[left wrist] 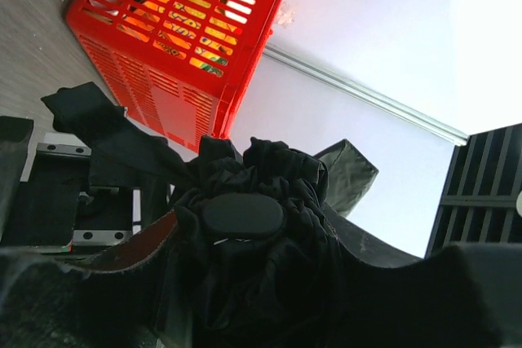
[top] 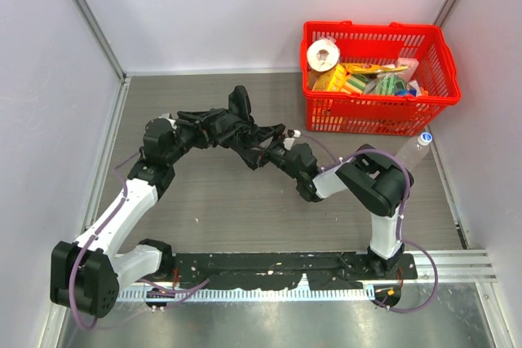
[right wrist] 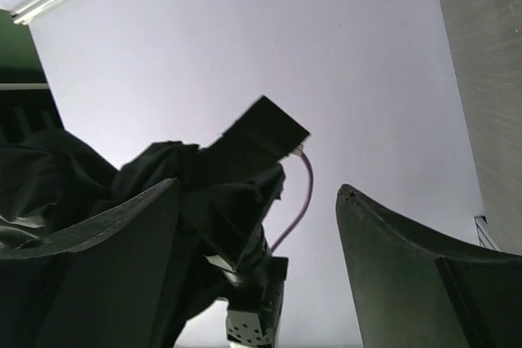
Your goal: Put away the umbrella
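The umbrella's fabric (top: 252, 138) is next to my right gripper's open fingers, so next my right gripper moves back, turns and closes around the bundle (top: 232, 129) before my left gripper opens.
The umbrella (top: 242, 138), a bundle of crumpled black fabric, hangs above the table's middle between my two arms. My left gripper (top: 204, 129) is shut on it. In the left wrist view the gathered fabric and an oval black cap of the umbrella (left wrist: 242, 216) fill the space between the fingers. My right gripper (top: 276, 154) stands just right of the bundle. In the right wrist view its fingers (right wrist: 391, 266) are spread wide and the right gripper (right wrist: 259, 187) is open, with umbrella fabric (right wrist: 49, 177) beside the left finger. The shaft and handle are hidden.
A red plastic basket (top: 444, 67) with groceries stands at the back right; its wall (left wrist: 163, 30) also shows in the left wrist view. A clear plastic bottle (top: 416, 151) stands in front of it, by the right wall. Pale walls enclose the table on three sides.
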`<move>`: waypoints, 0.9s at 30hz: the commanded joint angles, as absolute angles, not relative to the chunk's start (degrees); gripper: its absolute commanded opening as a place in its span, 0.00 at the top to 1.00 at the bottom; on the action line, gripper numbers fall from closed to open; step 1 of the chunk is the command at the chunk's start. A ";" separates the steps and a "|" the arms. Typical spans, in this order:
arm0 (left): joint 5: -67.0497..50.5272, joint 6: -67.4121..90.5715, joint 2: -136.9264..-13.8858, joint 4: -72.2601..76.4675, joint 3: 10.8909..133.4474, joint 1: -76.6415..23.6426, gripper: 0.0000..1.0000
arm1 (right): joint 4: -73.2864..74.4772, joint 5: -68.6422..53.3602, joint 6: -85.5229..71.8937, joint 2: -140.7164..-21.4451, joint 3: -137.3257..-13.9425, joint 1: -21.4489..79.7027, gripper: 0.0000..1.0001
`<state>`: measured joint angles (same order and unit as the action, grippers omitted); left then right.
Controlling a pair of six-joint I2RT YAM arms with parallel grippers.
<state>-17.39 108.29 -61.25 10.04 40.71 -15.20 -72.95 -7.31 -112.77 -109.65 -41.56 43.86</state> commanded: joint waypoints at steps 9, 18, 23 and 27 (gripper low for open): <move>-20.65 115.22 -59.59 13.98 42.27 -14.85 1.00 | -81.74 4.14 -118.83 -111.27 -48.07 46.58 0.20; -23.20 114.34 -58.36 5.89 43.86 -14.85 1.00 | -77.87 4.04 -113.91 -110.57 -49.57 45.18 0.61; -22.07 112.07 -58.80 1.59 46.40 -14.77 1.00 | -76.82 2.90 -112.59 -109.00 -47.21 45.09 0.99; -20.48 107.23 -60.38 -5.87 50.79 -14.24 1.00 | -71.89 1.76 -112.23 -103.99 -39.83 45.00 0.99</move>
